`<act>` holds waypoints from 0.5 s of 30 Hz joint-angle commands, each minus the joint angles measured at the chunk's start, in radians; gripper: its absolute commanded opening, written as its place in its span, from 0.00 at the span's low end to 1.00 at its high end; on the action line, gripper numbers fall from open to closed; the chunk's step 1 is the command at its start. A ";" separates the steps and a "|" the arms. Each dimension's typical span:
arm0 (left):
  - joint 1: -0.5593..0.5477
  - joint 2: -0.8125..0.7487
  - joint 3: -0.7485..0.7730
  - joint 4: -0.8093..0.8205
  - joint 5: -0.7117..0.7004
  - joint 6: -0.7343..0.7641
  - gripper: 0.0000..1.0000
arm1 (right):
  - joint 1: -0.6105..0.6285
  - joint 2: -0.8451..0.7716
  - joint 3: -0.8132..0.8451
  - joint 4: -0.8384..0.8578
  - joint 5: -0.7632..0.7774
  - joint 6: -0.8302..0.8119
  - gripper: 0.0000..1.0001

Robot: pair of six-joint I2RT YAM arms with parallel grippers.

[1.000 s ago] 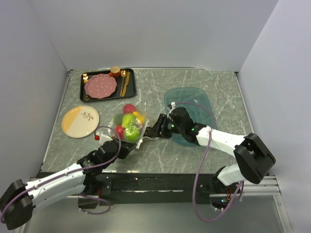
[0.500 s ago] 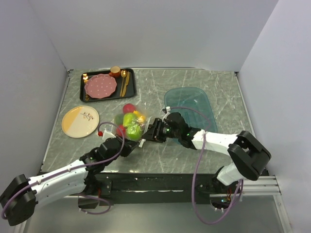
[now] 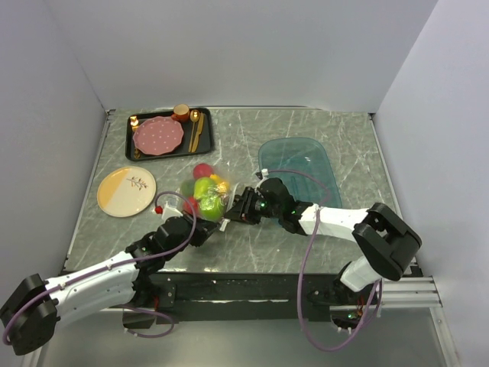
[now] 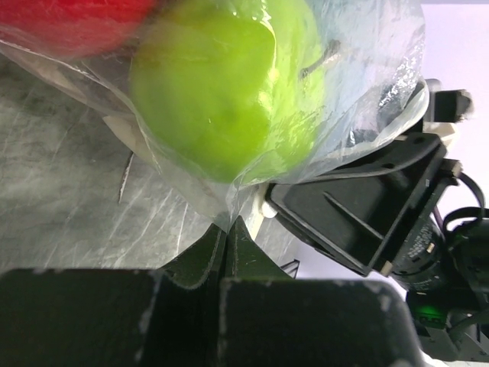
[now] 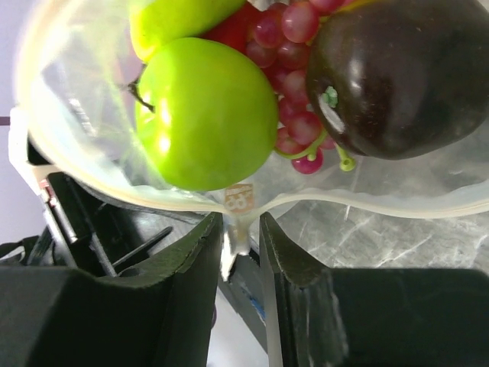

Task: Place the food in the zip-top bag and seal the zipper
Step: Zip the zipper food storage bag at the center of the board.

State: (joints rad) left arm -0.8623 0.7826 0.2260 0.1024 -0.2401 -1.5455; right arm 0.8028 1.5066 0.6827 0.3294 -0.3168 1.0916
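Observation:
Next, I pinch both zipper edges [image 5: 241,216] together with my right gripper near my left gripper before I slide along the zipper, because the zip-top bag's opening [image 5: 367,182] gapes beyond my right gripper's loose fingers.
The zip-top bag [image 3: 203,196] lies mid-table holding the food: a green ball [image 4: 229,92], a red ball [image 4: 76,23], a dark brown ball [image 5: 397,76] and a dark red bunch [image 5: 294,92]. A red ball [image 3: 202,170] shows at its far end. My left gripper [image 4: 227,223] is shut on the clear plastic at the bag's near edge [image 3: 216,224]. My right gripper [image 5: 241,223] is narrowly open. Its fingers straddle the zipper [image 5: 382,200], whose white strip hangs between them. In the top view it [image 3: 231,214] sits at the bag's near right corner, close to the left gripper.
A black tray [image 3: 205,145] at the back left holds a pink dotted plate [image 3: 159,135], an orange cup [image 3: 181,112] and gold cutlery. A yellow-and-white plate [image 3: 126,191] lies left of the bag. A teal oval tray [image 3: 302,160] lies behind the right arm.
My right gripper has moved left up to the bag's corner. My left gripper has stayed at the bag's near edge. Little has moved in the last half second.

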 commanded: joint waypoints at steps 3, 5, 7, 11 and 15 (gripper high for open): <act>0.002 0.000 0.039 0.072 0.015 0.016 0.01 | 0.010 0.010 -0.003 0.036 0.010 0.005 0.31; 0.002 0.004 0.039 0.074 0.016 0.018 0.01 | 0.009 0.007 -0.008 0.045 0.013 0.010 0.27; 0.002 0.006 0.039 0.077 0.018 0.018 0.01 | 0.010 0.009 -0.005 0.033 0.018 0.004 0.22; 0.002 -0.002 0.030 0.076 0.015 0.009 0.01 | 0.010 0.010 -0.002 0.030 0.009 0.005 0.09; 0.002 -0.011 0.018 0.068 0.009 -0.001 0.01 | 0.009 -0.005 -0.008 0.028 0.007 0.002 0.00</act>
State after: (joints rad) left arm -0.8623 0.7891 0.2260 0.1131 -0.2333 -1.5467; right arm 0.8055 1.5116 0.6823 0.3298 -0.3145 1.1023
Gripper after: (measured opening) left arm 0.015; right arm 0.142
